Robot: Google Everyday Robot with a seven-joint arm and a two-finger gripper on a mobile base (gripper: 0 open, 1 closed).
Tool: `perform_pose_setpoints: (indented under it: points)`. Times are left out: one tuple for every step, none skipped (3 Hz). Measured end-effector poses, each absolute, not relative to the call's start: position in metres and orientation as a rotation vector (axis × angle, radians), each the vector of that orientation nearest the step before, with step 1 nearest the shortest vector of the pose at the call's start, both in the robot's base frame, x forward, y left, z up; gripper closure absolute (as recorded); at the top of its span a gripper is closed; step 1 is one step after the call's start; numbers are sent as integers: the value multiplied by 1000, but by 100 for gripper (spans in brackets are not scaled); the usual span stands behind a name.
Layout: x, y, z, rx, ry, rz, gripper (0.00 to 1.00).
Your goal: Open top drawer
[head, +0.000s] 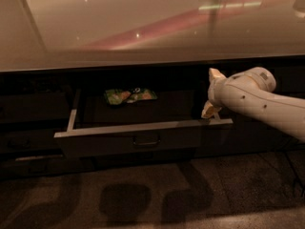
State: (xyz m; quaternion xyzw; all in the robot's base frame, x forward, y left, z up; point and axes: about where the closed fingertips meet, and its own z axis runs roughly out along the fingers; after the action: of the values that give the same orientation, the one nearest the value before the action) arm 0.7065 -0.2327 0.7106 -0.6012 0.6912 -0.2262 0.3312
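My gripper's lower finger is in the top drawer, inside its front rim (195, 124), and the drawer is only partway out. Next, I pull back to draw the drawer (143, 143) farther out.
The top drawer (105, 144) is pulled out from under the counter, its dark front with a small central pull handle (146, 141) facing me and its pale rim showing. A green snack bag (129, 96) lies on the drawer floor at the back. My gripper (212, 93) is at the drawer's right end, on a white arm coming in from the right. Its two pale-tipped fingers stand apart, open and holding nothing. The lower fingertip (208, 112) rests at the drawer's front rim near the right corner.
A glossy beige countertop (143, 27) overhangs the cabinet. Dark shut drawer fronts (28, 142) sit left of and below the open drawer. A speckled floor (200, 194) lies in front, with shadows on it.
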Motion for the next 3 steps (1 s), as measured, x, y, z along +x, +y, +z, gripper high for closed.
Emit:
perform_pose_setpoints:
  points:
    - [698,-229,732,-1465,1765,-594,0]
    - [697,-277,785,-1410,1764,-793,0]
    - [697,-277,785,-1411,1764,-793,0]
